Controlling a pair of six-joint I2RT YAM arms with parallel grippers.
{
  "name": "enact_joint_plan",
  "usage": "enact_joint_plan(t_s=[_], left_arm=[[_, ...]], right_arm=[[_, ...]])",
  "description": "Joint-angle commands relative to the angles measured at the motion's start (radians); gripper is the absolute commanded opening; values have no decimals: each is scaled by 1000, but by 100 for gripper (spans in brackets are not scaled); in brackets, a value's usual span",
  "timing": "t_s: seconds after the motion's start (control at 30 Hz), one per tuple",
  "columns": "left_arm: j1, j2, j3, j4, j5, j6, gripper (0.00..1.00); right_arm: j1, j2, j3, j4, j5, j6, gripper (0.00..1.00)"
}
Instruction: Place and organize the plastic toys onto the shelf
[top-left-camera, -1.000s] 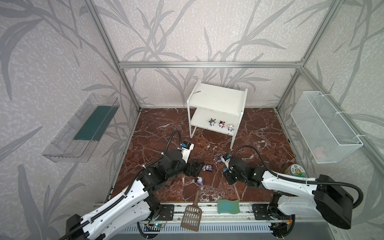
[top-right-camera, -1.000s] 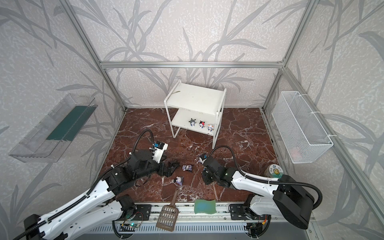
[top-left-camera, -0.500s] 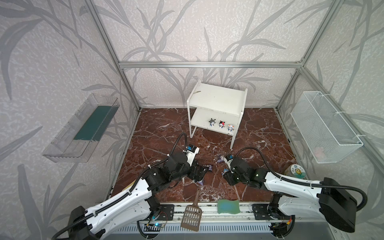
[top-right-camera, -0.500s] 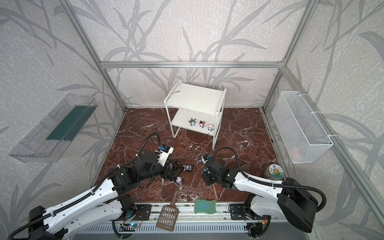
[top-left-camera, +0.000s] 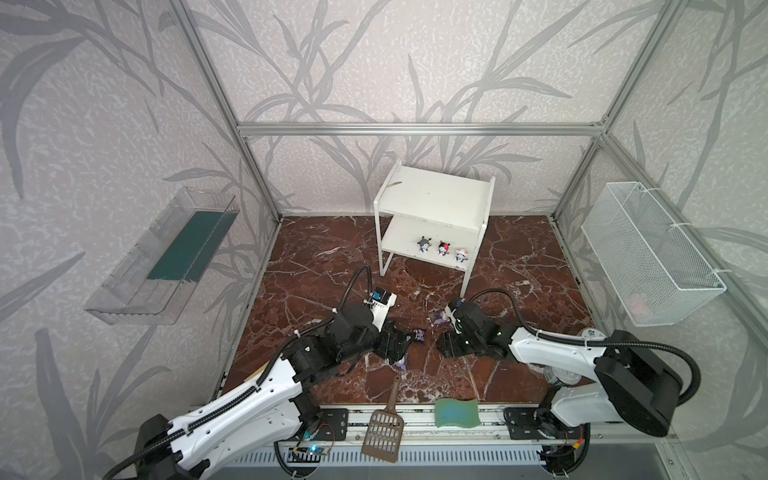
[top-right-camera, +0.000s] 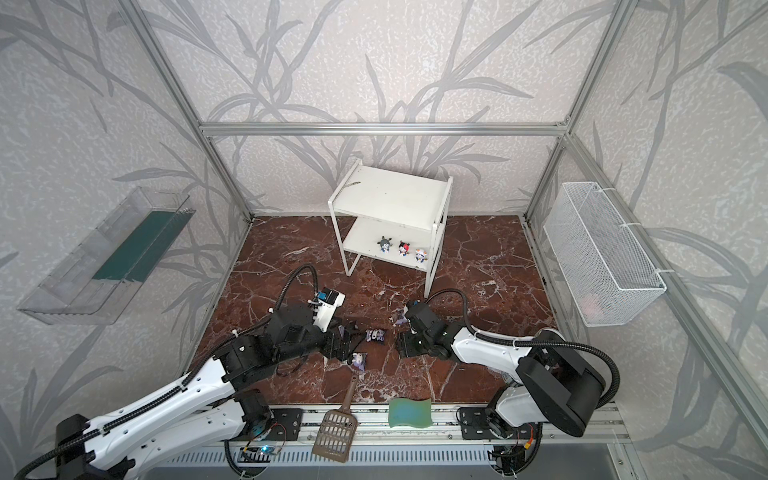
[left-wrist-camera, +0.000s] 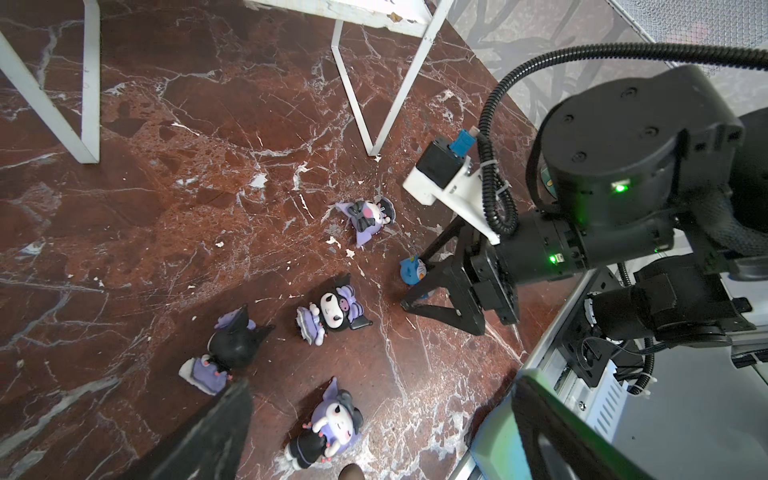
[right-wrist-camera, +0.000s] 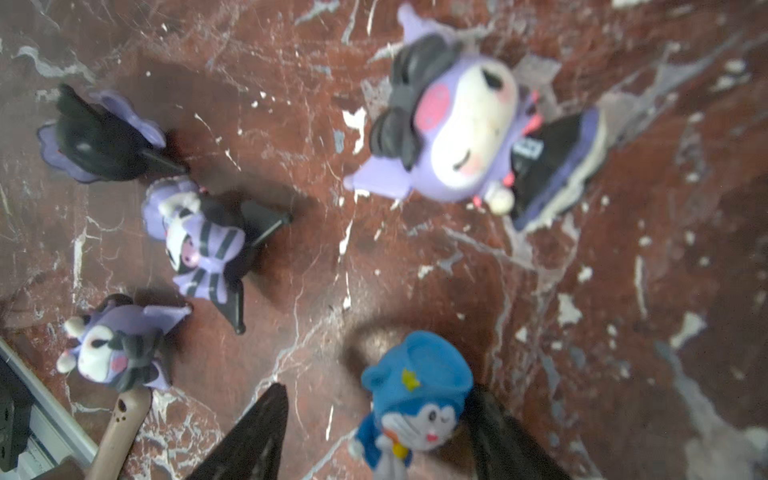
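The lower board's empty end (top-left-camera: 400, 237) is on my left gripper's side, so next my right gripper grips the blue-capped toy (right-wrist-camera: 385, 444) by its body and passes it over.
The white shelf (top-left-camera: 432, 199) stands at the back with three small plastic toys (top-left-camera: 443, 248) on its lower board. My right gripper (right-wrist-camera: 374, 440) is open low over the floor. A blue-capped toy (right-wrist-camera: 415, 399) sits between its fingers, close to one finger (right-wrist-camera: 511, 440) and well clear of the other. Several purple and black toys (left-wrist-camera: 332, 313) lie on the marble in front of the shelf. My left gripper (left-wrist-camera: 374, 440) is wide open high above one of them (left-wrist-camera: 328, 424), which lies on its back. In both top views the two grippers (top-left-camera: 399, 349) (top-left-camera: 446, 345) face each other.
A brown slotted scoop (top-left-camera: 384, 428) and a green sponge (top-left-camera: 456, 411) lie on the front rail. A clear tray (top-left-camera: 166, 257) hangs on the left wall and a wire basket (top-left-camera: 648, 257) on the right wall. The shelf's thin legs (left-wrist-camera: 374, 116) stand just behind the toys.
The right gripper's jaws have spread apart around the blue toy. The left arm has reached further in towards the middle, over the purple toys, with its jaws still wide.
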Motion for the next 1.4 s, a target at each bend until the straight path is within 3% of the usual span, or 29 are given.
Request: enact_joint_plan(t_s=[0.0, 0.13, 0.47, 0.77, 1.07, 1.37], left_arm=[[-3, -15, 18, -24, -28, 15, 99], [-3, -14, 27, -38, -26, 17, 99], [-3, -7, 22, -28, -28, 24, 99], [-3, -12, 28, -32, -32, 26, 99], [-4, -34, 22, -45, -47, 24, 99], [-3, -21, 10, -35, -28, 20, 99]], right_arm=[[-3, 59, 49, 33, -50, -84, 70], [-3, 84, 89, 11, -55, -116, 71], [33, -80, -39, -93, 56, -152, 69], [61, -17, -40, -49, 56, -142, 46], [77, 65, 1, -22, 24, -194, 39], [88, 29, -17, -5, -22, -249, 19]])
